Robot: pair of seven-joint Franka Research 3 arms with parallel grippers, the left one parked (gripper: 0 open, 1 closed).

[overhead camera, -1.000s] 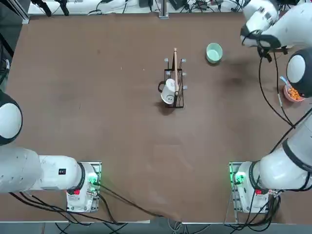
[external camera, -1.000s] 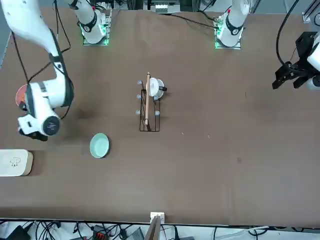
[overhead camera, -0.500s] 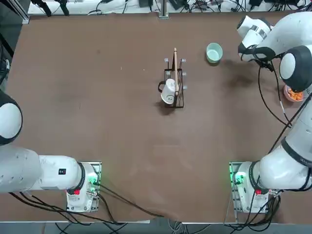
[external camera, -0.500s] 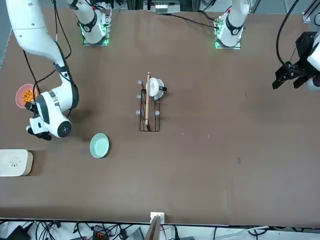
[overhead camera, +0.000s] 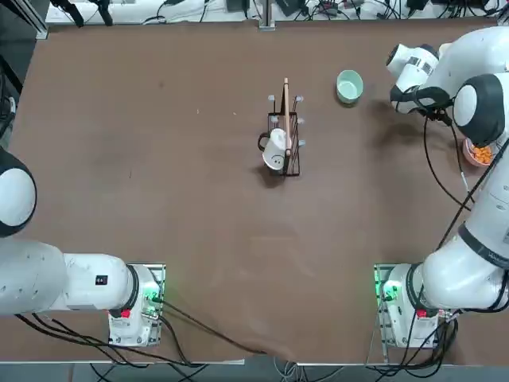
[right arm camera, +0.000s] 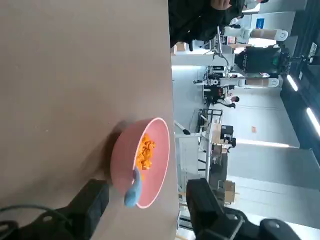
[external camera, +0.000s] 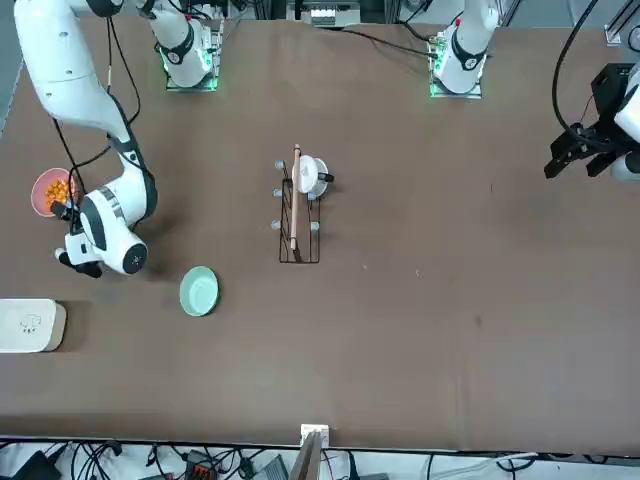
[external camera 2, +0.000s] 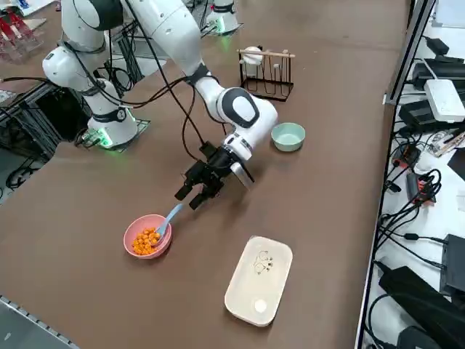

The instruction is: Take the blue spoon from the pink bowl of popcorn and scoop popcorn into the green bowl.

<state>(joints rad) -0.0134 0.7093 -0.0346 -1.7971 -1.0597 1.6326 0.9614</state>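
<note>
My gripper will lift the blue spoon (right arm camera: pixel 133 190), and the spoon should bring up just a few pieces of popcorn, because its inner end dips into loose, chunky popcorn (right arm camera: pixel 145 152).
The pink bowl (external camera 2: pixel 147 236) holds orange popcorn (external camera 2: pixel 147 240) near the table's right edge. The blue spoon (external camera 2: pixel 168 218) leans in it, handle sticking out over the rim. My right gripper (external camera 2: pixel 189 198) hovers low just beside the bowl, open, fingers pointing at the spoon handle without touching it. In the wrist view the spoon (right arm camera: pixel 133 189) and pink bowl (right arm camera: pixel 142 162) lie just past the open gripper (right arm camera: pixel 147 200). The mint-green bowl (external camera 2: pixel 288 136) stands apart on the far side of my wrist, also in the top view as green bowl (overhead camera: pixel 349 86).
A black wire rack with a white smiley mug (overhead camera: pixel 280 150) stands at mid-table. A white rounded-square box (external camera 2: pixel 258 280) lies near the table edge beyond the pink bowl. The table edge runs close behind the pink bowl (external camera: pixel 50 190).
My right arm has swung down and back toward the pink bowl, bringing the gripper close to the spoon handle. The bowl, covered in the front view before, now shows.
</note>
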